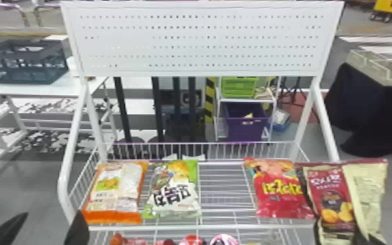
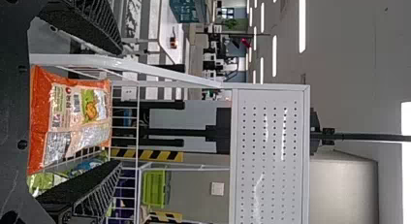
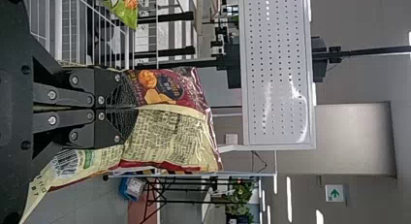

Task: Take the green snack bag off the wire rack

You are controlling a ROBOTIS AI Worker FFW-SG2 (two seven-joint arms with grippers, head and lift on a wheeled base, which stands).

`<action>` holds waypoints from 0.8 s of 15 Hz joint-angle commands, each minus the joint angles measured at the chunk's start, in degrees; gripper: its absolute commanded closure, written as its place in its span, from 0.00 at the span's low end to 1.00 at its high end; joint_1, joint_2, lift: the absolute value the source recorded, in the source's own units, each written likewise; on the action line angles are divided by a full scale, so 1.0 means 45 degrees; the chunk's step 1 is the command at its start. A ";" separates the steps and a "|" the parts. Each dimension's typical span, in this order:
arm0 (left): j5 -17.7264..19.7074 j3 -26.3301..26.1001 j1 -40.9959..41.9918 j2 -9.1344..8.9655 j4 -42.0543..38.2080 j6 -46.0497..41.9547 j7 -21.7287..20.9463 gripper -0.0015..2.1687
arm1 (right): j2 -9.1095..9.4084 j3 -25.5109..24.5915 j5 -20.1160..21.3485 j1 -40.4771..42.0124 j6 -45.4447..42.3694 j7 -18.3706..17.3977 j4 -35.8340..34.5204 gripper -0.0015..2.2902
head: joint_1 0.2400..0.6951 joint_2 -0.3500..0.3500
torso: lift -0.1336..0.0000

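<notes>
The green snack bag (image 1: 174, 189) is set apart from the orange bag by a narrow gap (image 1: 146, 188), so I expect the green snack bag to come away by itself when I lift it.
The green snack bag (image 1: 172, 192) lies on the wire rack (image 1: 202, 228), between an orange bag and a bare stretch of wires. At the rack's front left corner, my left gripper (image 1: 44, 229) stands open and holds nothing. In the left wrist view, the left gripper (image 2: 120, 107) has the orange bag between and beyond its spread fingers, and part of the green snack bag (image 2: 46, 183) shows beside one finger. My right gripper (image 1: 364, 239) is at the rack's right end, behind a maroon-and-cream bag (image 1: 332, 202). In the right wrist view, the right gripper (image 3: 133, 108) is shut on that maroon-and-cream bag (image 3: 169, 136).
The orange bag (image 1: 117, 192) lies left of the green one, and a red bag (image 1: 280, 192) lies toward the right, beside the held bag. A white perforated panel (image 1: 202, 39) rises behind the shelf. More packages (image 1: 192, 240) are on a lower level.
</notes>
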 commanded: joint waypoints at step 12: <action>-0.0448 -0.1852 -0.1406 0.0442 0.1153 0.0000 0.0294 0.04 | 0.0053 0.0137 0.0016 -0.0175 -0.0003 0.0000 0.0099 0.98 | 0.57 0.50 | 1.00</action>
